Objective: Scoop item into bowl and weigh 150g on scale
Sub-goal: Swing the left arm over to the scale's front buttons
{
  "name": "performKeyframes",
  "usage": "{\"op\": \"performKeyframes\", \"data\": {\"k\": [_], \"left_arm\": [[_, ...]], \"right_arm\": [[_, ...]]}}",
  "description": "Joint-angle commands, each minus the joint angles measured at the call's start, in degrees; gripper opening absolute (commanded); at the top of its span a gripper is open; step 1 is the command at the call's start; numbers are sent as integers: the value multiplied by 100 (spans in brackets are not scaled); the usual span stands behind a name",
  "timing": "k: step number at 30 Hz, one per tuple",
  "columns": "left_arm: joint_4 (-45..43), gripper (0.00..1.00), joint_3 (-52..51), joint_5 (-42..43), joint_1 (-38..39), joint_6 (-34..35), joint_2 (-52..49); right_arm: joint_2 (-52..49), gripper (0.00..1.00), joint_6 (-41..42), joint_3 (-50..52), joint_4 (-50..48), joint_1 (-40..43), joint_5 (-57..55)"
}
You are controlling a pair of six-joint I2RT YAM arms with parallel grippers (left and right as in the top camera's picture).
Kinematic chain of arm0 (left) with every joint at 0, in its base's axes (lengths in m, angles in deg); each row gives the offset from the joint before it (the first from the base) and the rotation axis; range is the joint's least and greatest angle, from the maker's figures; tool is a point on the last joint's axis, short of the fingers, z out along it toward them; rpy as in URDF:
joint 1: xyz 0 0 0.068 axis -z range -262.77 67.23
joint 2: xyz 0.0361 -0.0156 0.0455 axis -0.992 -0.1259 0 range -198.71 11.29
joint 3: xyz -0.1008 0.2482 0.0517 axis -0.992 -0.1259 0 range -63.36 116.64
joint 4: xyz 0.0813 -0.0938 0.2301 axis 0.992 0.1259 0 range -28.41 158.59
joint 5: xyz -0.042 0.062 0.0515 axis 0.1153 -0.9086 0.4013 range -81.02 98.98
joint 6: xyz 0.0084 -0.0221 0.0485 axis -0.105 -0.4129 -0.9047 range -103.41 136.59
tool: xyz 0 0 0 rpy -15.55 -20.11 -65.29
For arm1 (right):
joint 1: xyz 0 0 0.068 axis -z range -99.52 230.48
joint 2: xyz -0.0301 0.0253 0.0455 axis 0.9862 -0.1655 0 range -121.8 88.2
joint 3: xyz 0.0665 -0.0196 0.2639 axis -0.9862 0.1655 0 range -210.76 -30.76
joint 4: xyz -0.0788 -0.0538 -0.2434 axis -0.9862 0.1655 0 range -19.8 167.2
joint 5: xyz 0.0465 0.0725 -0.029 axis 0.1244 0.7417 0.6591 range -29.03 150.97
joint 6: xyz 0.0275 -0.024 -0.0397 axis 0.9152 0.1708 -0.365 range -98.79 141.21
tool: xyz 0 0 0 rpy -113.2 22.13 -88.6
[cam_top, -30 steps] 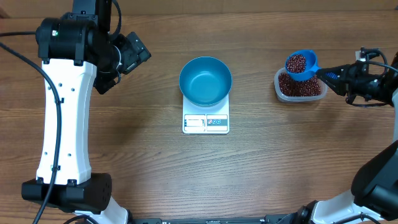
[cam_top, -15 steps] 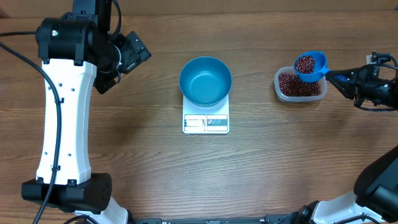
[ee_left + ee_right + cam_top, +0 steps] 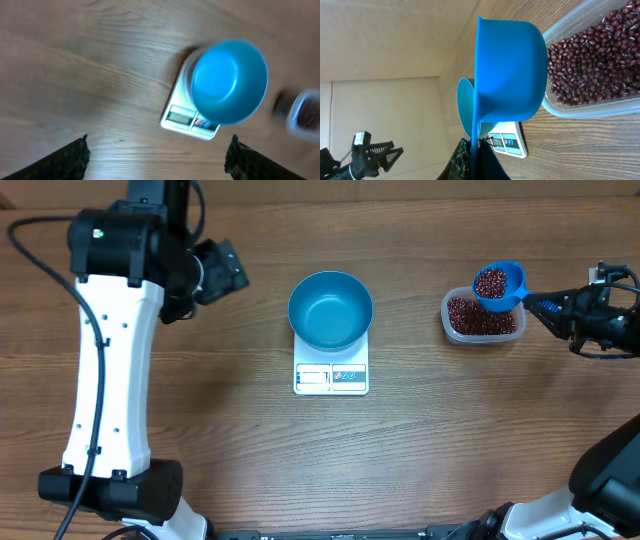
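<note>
I should keep moving my left gripper toward the scale's button panel (image 3: 349, 381), which is clear of the teal bowl, with my fingers closing, until they reach the buttons (image 3: 345, 375).
The teal bowl (image 3: 330, 310) stands empty on the white scale (image 3: 331, 377) in the middle of the table. Dark red-brown beans (image 3: 480, 317) fill a clear tub at the right. A blue scoop (image 3: 497, 284) heaped with beans hangs over the tub's far edge, and my right gripper (image 3: 545, 305) is shut on its handle. The right wrist view shows the scoop (image 3: 510, 80) from below, its handle pinched in the gripper (image 3: 477, 145), with the beans (image 3: 595, 60) beyond it. My left gripper (image 3: 225, 268) hovers open at the far left. Bowl (image 3: 229, 82) and scale (image 3: 187, 120) lie ahead of its spread fingers (image 3: 70, 160).
The clear plastic tub (image 3: 448, 330) sits about a hand's width right of the scale. The left arm's white link (image 3: 100, 370) runs along the table's left side. Bare wooden tabletop lies between the scale and the tub and in front of the scale.
The scoop over the tub with its load shifted a little right, then held still. The left gripper has swung slightly toward the bowl, blurring its view.
</note>
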Motion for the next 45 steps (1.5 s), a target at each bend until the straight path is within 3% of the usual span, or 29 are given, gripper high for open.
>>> {"op": "performKeyframes", "data": {"k": [1,3,5,16,19,25,29,32,34,35,45], "left_arm": [[111,92,72,-13,562,-1888,63],[203,93,72,-31,828,-2376,63],[208,100,72,-66,1095,-2673,63],[-282,100,63,229,1580,-2542,39],[-256,100,42,188,1635,-2861,-59],[-334,87,-378,195,1880,-3289,-350],[-693,67,-929,184,2166,-3473,-448],[-1080,36,-1392,173,2350,-3480,-466],[-1355,11,-1731,175,2444,-3480,-466],[-1467,4,-1878,177,2483,-3477,-466],[-2765,5,-3021,144,3012,-3628,-461]], "right_arm": [[-37,4,-120,-11,-20,7,179],[-37,4,-120,-11,-20,7,179],[-37,4,-120,-11,-20,7,179],[-37,4,-120,-13,-20,7,114],[-37,4,-120,-13,-20,7,116],[-37,4,-140,-13,-20,7,109],[-37,4,-140,-11,-22,7,85],[-37,4,-140,-11,-20,7,28],[-37,4,-142,-11,-20,7,-2],[-37,4,-142,-13,-20,7,-17],[-37,4,-140,-11,-20,7,-72]]}}
